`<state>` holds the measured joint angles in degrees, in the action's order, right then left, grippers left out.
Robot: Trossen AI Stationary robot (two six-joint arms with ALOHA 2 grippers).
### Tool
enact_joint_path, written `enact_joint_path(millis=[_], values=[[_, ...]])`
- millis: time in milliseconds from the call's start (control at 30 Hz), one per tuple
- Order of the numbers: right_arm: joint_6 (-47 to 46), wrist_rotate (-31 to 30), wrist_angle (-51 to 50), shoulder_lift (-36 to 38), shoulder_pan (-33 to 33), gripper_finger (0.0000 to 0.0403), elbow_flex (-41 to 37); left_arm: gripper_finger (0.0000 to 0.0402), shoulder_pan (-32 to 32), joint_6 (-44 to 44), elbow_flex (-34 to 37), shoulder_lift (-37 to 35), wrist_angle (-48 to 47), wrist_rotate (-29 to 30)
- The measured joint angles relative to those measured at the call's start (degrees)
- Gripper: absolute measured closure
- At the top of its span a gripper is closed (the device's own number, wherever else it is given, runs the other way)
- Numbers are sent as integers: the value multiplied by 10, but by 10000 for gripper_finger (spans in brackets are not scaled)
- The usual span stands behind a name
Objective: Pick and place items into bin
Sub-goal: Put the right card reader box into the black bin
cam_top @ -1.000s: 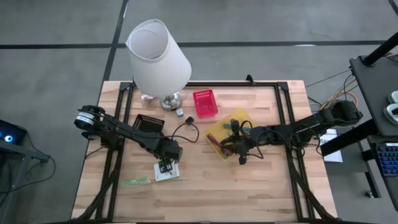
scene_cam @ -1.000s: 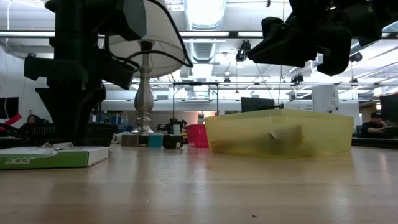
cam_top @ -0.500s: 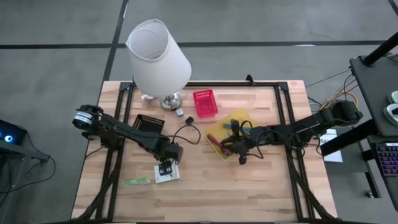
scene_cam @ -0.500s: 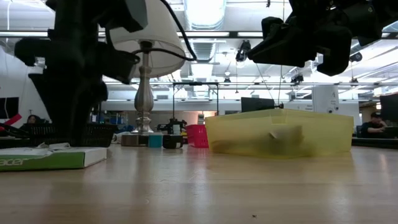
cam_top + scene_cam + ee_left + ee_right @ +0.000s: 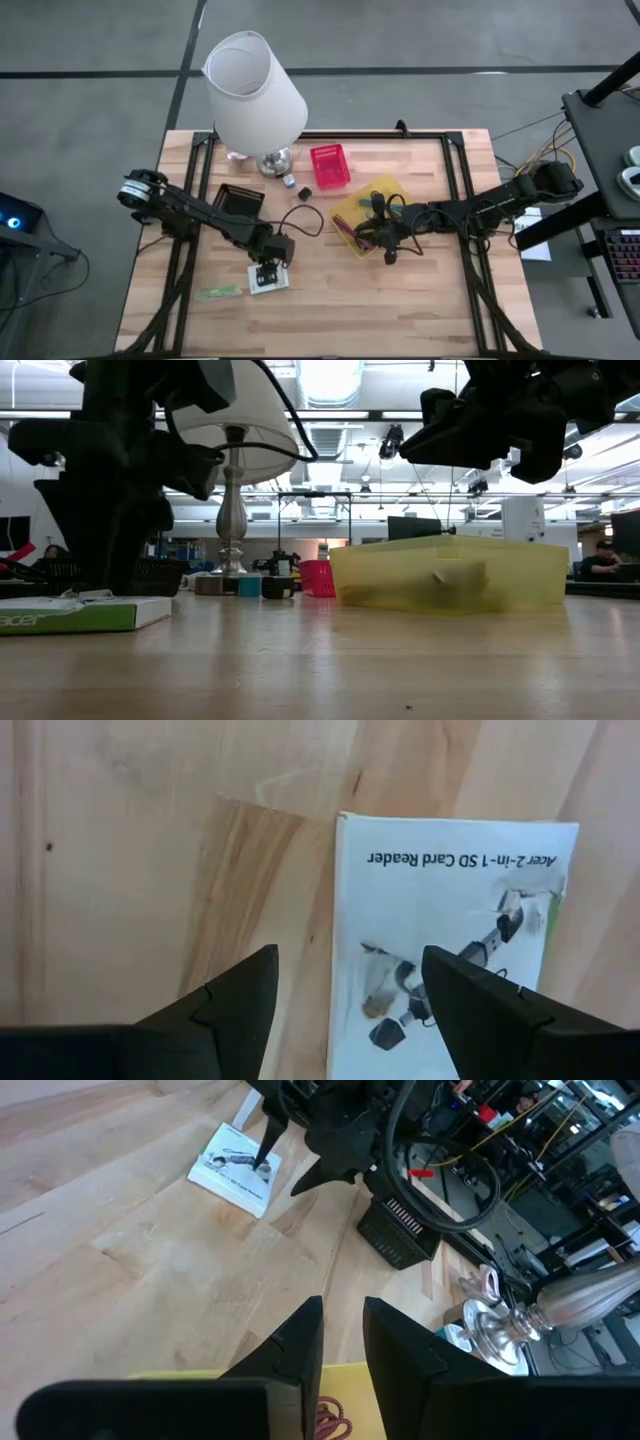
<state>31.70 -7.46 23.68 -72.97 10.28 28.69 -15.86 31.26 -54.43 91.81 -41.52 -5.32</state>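
I expect the white card packet to stay stiff and flat when I pick it up by one side, because it has straight edges and square corners [image 5: 455, 820].
A white card packet [image 5: 270, 281] lies flat on the table; it also shows in the left wrist view [image 5: 450, 920] and the low view [image 5: 70, 614]. My left gripper [image 5: 348, 970] is open and points down over the packet's edge, one finger over the packet and one over bare wood. My right gripper [image 5: 340, 1315] is partly open and empty. It hovers over the yellow bin [image 5: 352, 208], which holds maroon ties [image 5: 335, 1425]. A green strip [image 5: 218, 293] lies near the front left. A tiny dark cube [image 5: 288, 181] sits by the lamp base. My left gripper comes at the packet from above, pointing down, with one fingertip [image 5: 440, 970] over the packet's printed face near its edge [image 5: 340, 920]. I cannot tell whether it touches the packet. The packet lies flat on the table.
A big white lamp [image 5: 255, 90] stands at the far left. A red basket [image 5: 329, 166] and a black basket [image 5: 240, 198] sit near it. A black cable [image 5: 303, 215] loops between the arms. The table's near half is bare wood.
My left gripper has moved a little toward the table's near edge, staying over the card packet. The packet has moved slightly to the left in the low view.
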Motion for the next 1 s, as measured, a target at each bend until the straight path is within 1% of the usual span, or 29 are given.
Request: enact_joint_path(millis=[400,500,733,867,1000], values=[[0,0,-8,0,0,342,0,171,0,0,17,1,0,1],[0,0,-8,0,0,344,0,171,0,21,24,1,2,1],[0,0,-7,0,0,344,0,171,0,29,51,-1,36,-2],[0,0,-7,0,0,343,0,171,0,29,52,-1,38,-1],[0,0,-7,0,0,345,0,189,0,28,53,1,47,-2]])
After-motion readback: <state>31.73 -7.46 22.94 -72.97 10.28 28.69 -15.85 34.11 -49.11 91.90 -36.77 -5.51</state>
